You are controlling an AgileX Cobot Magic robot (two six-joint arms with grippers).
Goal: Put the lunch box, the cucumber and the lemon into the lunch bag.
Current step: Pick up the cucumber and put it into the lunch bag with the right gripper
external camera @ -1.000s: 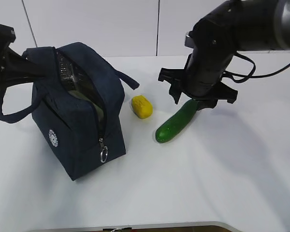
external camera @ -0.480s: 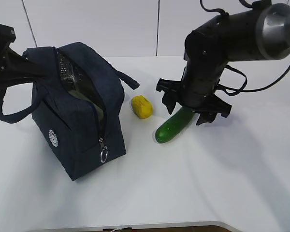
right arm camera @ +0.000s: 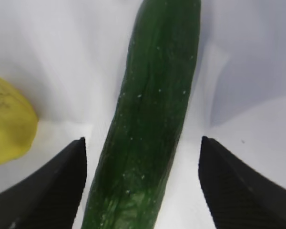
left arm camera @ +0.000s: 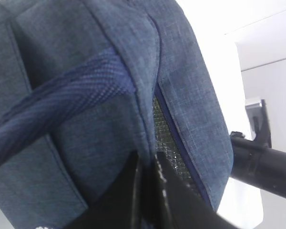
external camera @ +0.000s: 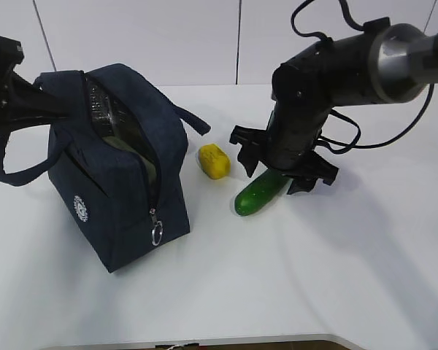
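The lunch bag's long opening (external camera: pixel 124 128) is wide open, so I expect the cucumber (external camera: pixel 261 194) to drop below the lunch bag's rim and lie at a slant inside when the robot lowers it in.
The navy lunch bag (external camera: pixel 117 182) stands at the left with its zipper open. A pale green surface, the lunch box (external camera: pixel 141 162), shows inside the opening. My left gripper (external camera: pixel 31 102) is shut on the bag's top edge beside the opening, and in the left wrist view (left arm camera: pixel 147 164) the fabric (left arm camera: pixel 86 71) sits between the fingers. The yellow lemon (external camera: pixel 214 161) lies on the table right of the bag. The dark green cucumber (external camera: pixel 257 195) lies right of it. My right gripper (external camera: pixel 276 175) is open, low over the cucumber (right arm camera: pixel 152 119), with one finger (right arm camera: pixel 57 186) on each side, apart from it.
The white table (external camera: pixel 314 277) carries everything. The lemon (right arm camera: pixel 7 126) lies just left of my right gripper's left finger. The bag's loose strap handle (external camera: pixel 193 119) points toward the lemon. The silver zipper ring (external camera: pixel 157 234) hangs at the bag's front.
My right gripper has come down and to the left onto the cucumber, its open fingers now on either side of it. The left gripper and the bag have not moved.
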